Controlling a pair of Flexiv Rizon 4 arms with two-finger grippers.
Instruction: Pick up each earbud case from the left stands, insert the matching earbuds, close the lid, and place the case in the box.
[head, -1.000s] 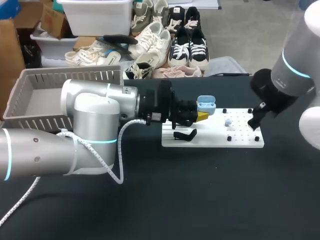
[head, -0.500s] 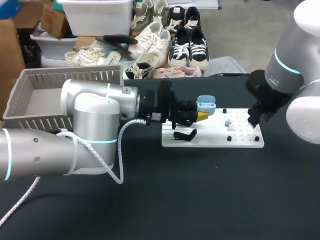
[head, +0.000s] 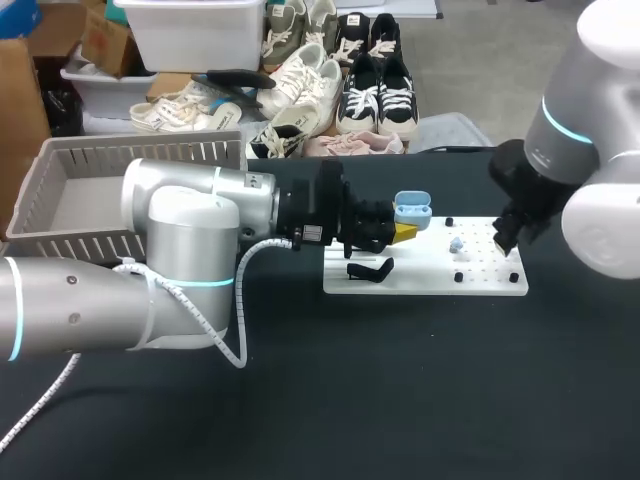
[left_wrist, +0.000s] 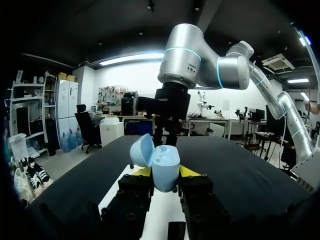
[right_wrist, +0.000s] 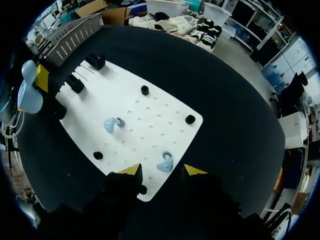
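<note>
The pale blue earbud (right_wrist: 165, 164) between my fingers has a grey peg (right_wrist: 167, 154) peeking out beside it, so the earbud will leave that peg behind when I raise it.
My left gripper (head: 392, 229) is shut on a light blue earbud case (head: 411, 210) with its lid up, held at the left end of the white board (head: 425, 278). In the left wrist view the case (left_wrist: 165, 171) sits upright between the yellow tips, its lid (left_wrist: 142, 150) tilted back. My right gripper (right_wrist: 162, 171) hangs over the board's right part, its fingers open. A pale blue earbud (right_wrist: 165, 163) lies on the board between the tips, with a gap on both sides. A second earbud (right_wrist: 112, 124) lies further in, also seen as a small earbud (head: 456, 244) mid-board.
Black pegs (right_wrist: 190, 119) dot the board, and a black stand (head: 370, 268) sits near its front left. A grey slatted box (head: 75, 200) stands at the table's back left, behind my left arm. Dark tabletop (head: 420, 380) stretches in front of the board.
My right arm has shifted a little to the left over the board and its fingers have drawn closer together. The left arm and the case have not moved.
</note>
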